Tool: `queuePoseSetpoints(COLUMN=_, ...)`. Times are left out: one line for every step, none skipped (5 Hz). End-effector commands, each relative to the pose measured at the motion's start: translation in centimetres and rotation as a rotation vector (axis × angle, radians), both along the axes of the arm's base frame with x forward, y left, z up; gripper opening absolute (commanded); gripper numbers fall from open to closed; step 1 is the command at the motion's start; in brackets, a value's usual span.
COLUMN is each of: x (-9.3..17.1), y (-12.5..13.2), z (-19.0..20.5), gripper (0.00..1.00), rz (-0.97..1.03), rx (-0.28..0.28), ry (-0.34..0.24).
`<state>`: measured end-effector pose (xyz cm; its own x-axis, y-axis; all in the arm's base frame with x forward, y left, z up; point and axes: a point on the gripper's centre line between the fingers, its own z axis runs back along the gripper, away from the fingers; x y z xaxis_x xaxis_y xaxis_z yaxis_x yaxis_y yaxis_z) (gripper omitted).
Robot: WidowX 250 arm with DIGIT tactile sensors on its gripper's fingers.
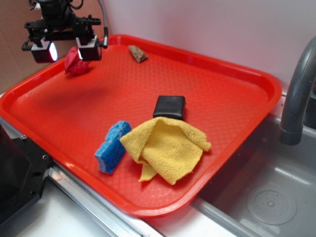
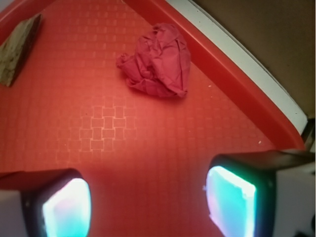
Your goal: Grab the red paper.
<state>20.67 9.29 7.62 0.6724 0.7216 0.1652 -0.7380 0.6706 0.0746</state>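
I expect the red paper to stay crumpled when I pick it up, because tight creases bunch it together into a compact wad.
The red paper is a crumpled crimson wad lying on the orange-red tray near its far left corner. In the wrist view the red paper sits ahead of the jaws, close to the tray rim. My gripper hovers above the tray just in front of the wad, open, with nothing between its glowing pads. From the wrist view my gripper has only bare tray between its jaws.
A brown crumpled scrap lies at the tray's far edge, also the brown scrap. A blue sponge, a yellow cloth and a black block lie mid-tray. A sink and grey faucet stand to the right.
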Motion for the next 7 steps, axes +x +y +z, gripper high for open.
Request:
queuePoseSetpoints(x=0.9, y=4.8, z=-1.9, gripper=1.0, rz=0.054, rx=0.035, ry=-0.13)
queuePoseSetpoints(x=2.3, y=6.0, z=-3.5, gripper=1.0, rz=0.052, rx=0.048, ry=-0.14)
queuePoseSetpoints(x=3.1, y=5.9, z=-4.4, gripper=1.0, rz=0.033, rx=0.064, ry=-0.126)
queuePoseSetpoints(x=3.7, y=6.1, z=-4.2, gripper=1.0, rz=0.029, rx=0.076, ry=-0.123)
queuePoseSetpoints(x=3.9, y=6.2, z=-4.6, gripper=0.6, rz=0.027, rx=0.099, ry=-0.12)
queuePoseSetpoints(x=3.7, y=5.8, z=-4.7, gripper=0.0, rz=0.024, rx=0.111, ry=-0.11)
queuePoseSetpoints(x=3.6, y=5.6, z=-4.8, gripper=0.0, rz=0.024, rx=0.112, ry=-0.106)
